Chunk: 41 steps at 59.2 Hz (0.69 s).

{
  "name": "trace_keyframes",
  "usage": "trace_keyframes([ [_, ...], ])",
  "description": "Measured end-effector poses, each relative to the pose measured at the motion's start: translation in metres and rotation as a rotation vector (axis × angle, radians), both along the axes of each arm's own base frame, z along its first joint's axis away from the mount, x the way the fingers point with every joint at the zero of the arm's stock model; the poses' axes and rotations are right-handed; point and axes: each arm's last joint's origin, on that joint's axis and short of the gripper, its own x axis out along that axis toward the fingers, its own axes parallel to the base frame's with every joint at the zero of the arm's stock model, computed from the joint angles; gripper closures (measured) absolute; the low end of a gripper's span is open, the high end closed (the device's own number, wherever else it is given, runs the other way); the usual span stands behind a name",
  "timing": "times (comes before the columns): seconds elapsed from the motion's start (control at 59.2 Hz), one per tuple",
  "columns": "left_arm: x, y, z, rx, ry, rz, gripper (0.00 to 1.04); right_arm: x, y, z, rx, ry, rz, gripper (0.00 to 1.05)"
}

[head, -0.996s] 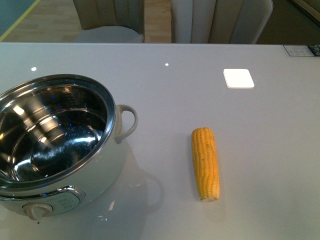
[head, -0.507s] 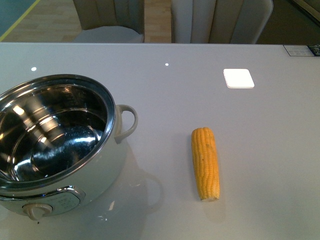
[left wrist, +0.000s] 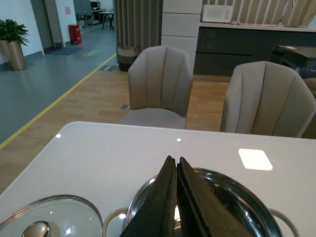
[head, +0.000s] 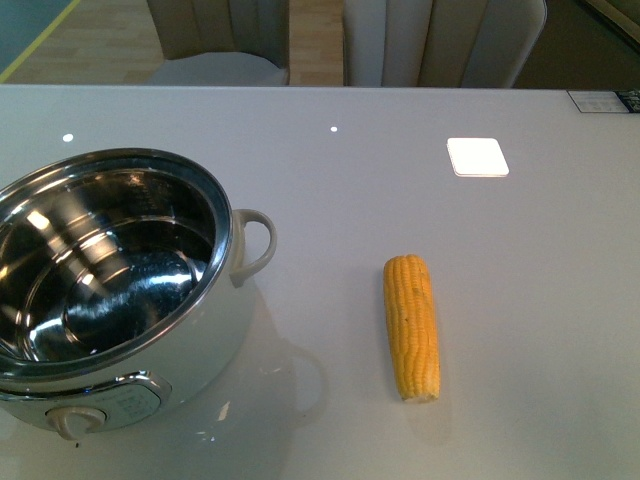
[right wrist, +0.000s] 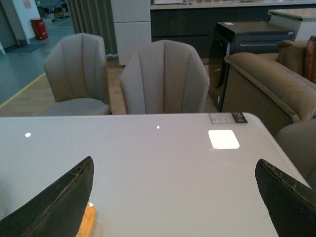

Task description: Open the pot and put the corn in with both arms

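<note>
I see that the corn [head: 412,328] looks shorter than the pot's wide opening [head: 110,256], so the corn will fit whole below the pot's rim when I lower it in.
The pot [head: 110,290] stands open at the table's front left, its shiny steel bowl empty, loop handle to the right, beige knob at the front. The corn [head: 411,326] lies on the table right of the pot, lengthwise toward me. Neither arm shows in the front view. In the left wrist view my left gripper [left wrist: 174,160] is shut and empty, above the pot [left wrist: 247,197]. A glass lid [left wrist: 49,217] with a steel knob lies on the table beside the pot. In the right wrist view my right gripper [right wrist: 175,168] is open and empty; the corn's tip [right wrist: 87,222] shows by one finger.
A white square patch [head: 477,157] sits on the table at the back right. Padded chairs [head: 440,40] stand behind the table's far edge. A small printed card [head: 605,100] lies at the far right corner.
</note>
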Motion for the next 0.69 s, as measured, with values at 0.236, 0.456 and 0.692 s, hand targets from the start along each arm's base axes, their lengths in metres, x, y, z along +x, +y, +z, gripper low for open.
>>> trace_keyframes([
  [0.236,-0.005,0.0,-0.001,0.0,0.002,0.0,1.01,0.0,0.0,0.0,0.0,0.0,0.0,0.09],
  [0.456,-0.014,0.0,-0.003,0.0,0.005,0.0,1.01,0.0,0.0,0.0,0.0,0.0,0.0,0.09],
  [0.692,-0.014,0.0,-0.003,0.0,0.005,0.0,0.81,0.0,0.0,0.0,0.0,0.0,0.0,0.09],
])
